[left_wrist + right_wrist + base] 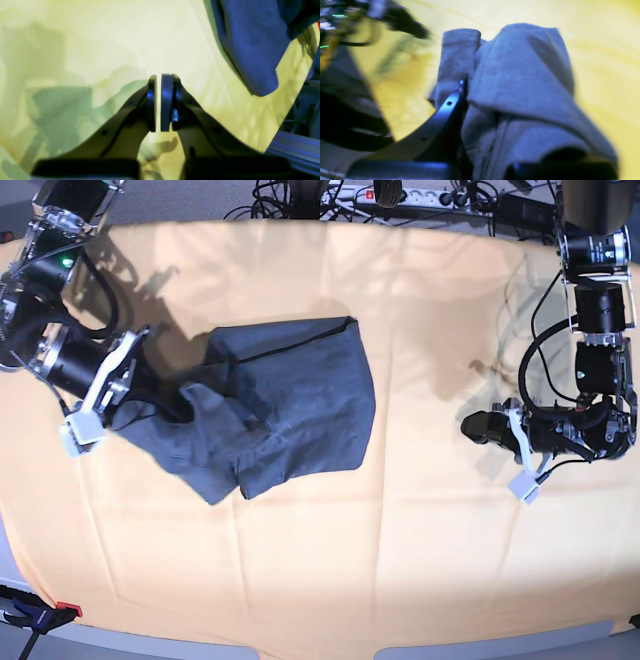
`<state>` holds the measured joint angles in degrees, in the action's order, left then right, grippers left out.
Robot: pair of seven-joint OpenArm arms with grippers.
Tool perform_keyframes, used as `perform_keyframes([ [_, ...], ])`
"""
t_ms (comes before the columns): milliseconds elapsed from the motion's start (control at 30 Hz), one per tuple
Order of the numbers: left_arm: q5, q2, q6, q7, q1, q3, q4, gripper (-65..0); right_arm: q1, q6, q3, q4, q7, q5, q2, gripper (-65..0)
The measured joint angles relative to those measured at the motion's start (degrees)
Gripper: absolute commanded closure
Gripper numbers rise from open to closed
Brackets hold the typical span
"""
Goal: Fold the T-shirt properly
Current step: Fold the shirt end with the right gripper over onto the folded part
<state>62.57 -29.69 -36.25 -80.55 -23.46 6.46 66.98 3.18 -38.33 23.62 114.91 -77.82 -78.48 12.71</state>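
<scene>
My right gripper should lay the T-shirt's loose end (190, 442) flat, open, and take the T-shirt by its edge, because that loose end hangs bunched in my right gripper.
The dark slate-grey T-shirt (290, 400) lies crumpled and partly folded on the pale orange-yellow cloth, left of centre. My right gripper (172, 404) is at the shirt's left edge and is shut on a bunch of its fabric. In the right wrist view the shirt (520, 82) drapes over the gripper (467, 87), hiding one finger. My left gripper (475, 427) rests low over the bare cloth to the right, far from the shirt. In the left wrist view its pads (167, 102) are nearly together with nothing between them, and a shirt part (250, 45) shows at the upper right.
The orange-yellow cloth (420, 540) covers the whole table. Cables and a power strip (400, 195) lie beyond the back edge. A clamp (40, 615) sits at the front left corner. The metal frame rail (295, 150) shows at the table edge.
</scene>
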Motion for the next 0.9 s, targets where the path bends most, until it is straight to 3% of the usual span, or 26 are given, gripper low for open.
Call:
perform_keyframes([
  [67,0.0,0.0,0.0,0.0,0.1,0.0,0.0,-5.2,0.0,-0.5,-3.1,0.0,0.1,1.4,-2.3,0.0],
  [133,0.1,0.0,0.0,0.0,0.2,0.0,0.0,-5.2,-0.2,-1.0,-7.5,0.0,2.4,6.8,-4.1,0.0],
  [300,1.5,0.0,0.0,0.0,0.2,0.0,0.0,-5.2,-0.4,0.2,-19.0,-2.7,12.2,25.1,-6.8,0.0],
  [400,1.5,0.0,0.0,0.1,0.1,0.0,0.0,-5.2,-0.5,2.1,-24.8,-6.1,19.1,31.7,-6.7,0.0],
  [633,1.5,0.0,0.0,0.1,0.2,0.0,0.0,-5.2,-6.8,4.6,-36.0,-14.4,19.9,34.0,-6.6,0.0],
  [767,1.5,0.0,0.0,0.1,0.2,0.0,0.0,-5.2,-10.4,5.7,-36.5,-14.8,19.8,33.0,-7.0,0.0],
  [900,1.6,0.0,0.0,0.1,0.2,0.0,0.0,-5.2,-11.6,3.9,-36.5,-14.8,20.0,32.4,-10.5,0.0],
])
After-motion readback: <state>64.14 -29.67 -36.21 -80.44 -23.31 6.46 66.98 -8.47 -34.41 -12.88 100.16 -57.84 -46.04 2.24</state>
